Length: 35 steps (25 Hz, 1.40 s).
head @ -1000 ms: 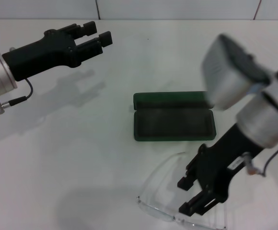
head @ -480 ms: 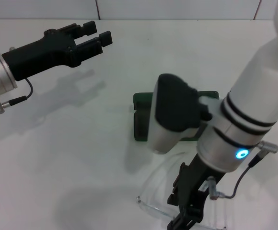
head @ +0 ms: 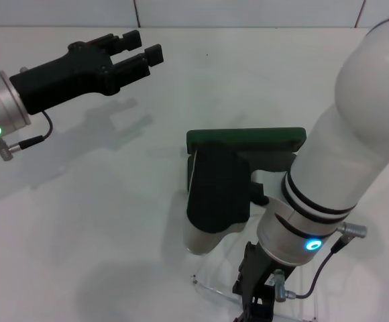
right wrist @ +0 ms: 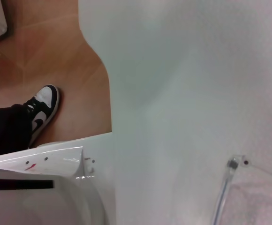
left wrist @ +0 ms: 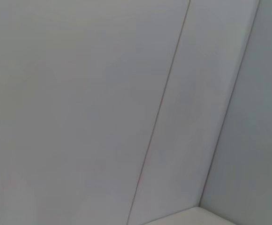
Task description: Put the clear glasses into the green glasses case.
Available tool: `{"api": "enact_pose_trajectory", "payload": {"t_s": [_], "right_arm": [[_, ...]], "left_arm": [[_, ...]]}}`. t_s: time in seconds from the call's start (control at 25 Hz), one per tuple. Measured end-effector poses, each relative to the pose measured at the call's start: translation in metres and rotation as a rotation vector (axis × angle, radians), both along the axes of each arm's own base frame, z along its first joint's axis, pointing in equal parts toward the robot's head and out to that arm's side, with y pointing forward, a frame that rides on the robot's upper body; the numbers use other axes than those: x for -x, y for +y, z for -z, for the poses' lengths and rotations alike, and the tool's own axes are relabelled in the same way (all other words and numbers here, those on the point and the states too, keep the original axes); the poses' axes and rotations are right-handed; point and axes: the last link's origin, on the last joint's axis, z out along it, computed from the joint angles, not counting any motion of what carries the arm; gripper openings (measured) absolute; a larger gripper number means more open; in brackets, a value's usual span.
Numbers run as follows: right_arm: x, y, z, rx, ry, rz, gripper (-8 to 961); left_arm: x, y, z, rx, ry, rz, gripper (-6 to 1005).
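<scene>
The clear glasses' arms [right wrist: 266, 169] are open, so my right gripper should raise the lens end [head: 214, 290] and turn it toward my left gripper to fold the arms first.
The green glasses case [head: 247, 139] lies open at mid-table; its lid edge shows, but my right arm covers most of the base. The clear glasses [head: 212, 284] lie on the table nearer to me than the case, partly under that arm. In the right wrist view one thin arm and a lens corner of the clear glasses [right wrist: 231, 183] show on the white surface. My right gripper [head: 251, 310] points down right over the glasses at the picture's lower edge. My left gripper [head: 138, 49] hangs open and empty over the far left of the table.
The white table [head: 114, 221] carries nothing else. The right wrist view shows the table's near edge [right wrist: 109, 93], wooden floor beyond it, a person's black and white shoe [right wrist: 43, 108] and the robot's white body [right wrist: 37, 183].
My right arm has swung round so its forearm now hides most of the case. Its gripper has dropped toward the near edge over the glasses. The left gripper has shifted slightly right.
</scene>
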Motion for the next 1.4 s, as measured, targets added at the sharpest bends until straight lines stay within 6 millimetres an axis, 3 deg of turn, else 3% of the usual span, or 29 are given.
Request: {"api": "enact_pose_trajectory", "payload": {"t_s": [0.24, 0.44, 0.72, 0.88, 1.0, 1.08, 1.4], "right_arm": [[0.0, 0.001, 0.0, -0.015, -0.003, 0.011, 507], [-0.005, 0.0, -0.001, -0.011, -0.023, 0.008, 412], [-0.003, 0.005, -0.009, -0.006, -0.007, 0.007, 190], [0.0, 0.016, -0.032, -0.013, 0.073, 0.053, 100], [0.0, 0.027, -0.066, -0.036, 0.224, 0.1, 99], [-0.002, 0.029, -0.073, -0.041, 0.27, 0.104, 99], [-0.043, 0.031, -0.113, -0.089, 0.775, 0.0, 97]], "left_arm": [[0.001, -0.001, 0.001, 0.0, -0.001, -0.002, 599], [0.002, -0.002, 0.001, 0.0, 0.0, -0.004, 599], [0.003, -0.003, 0.001, -0.002, -0.001, -0.009, 599], [0.003, -0.003, 0.0, -0.005, -0.006, -0.01, 599], [0.004, -0.003, -0.002, -0.009, -0.014, -0.009, 599], [0.005, -0.004, -0.003, -0.012, -0.017, -0.011, 599], [0.011, -0.012, 0.003, -0.052, -0.048, -0.018, 598]]}}
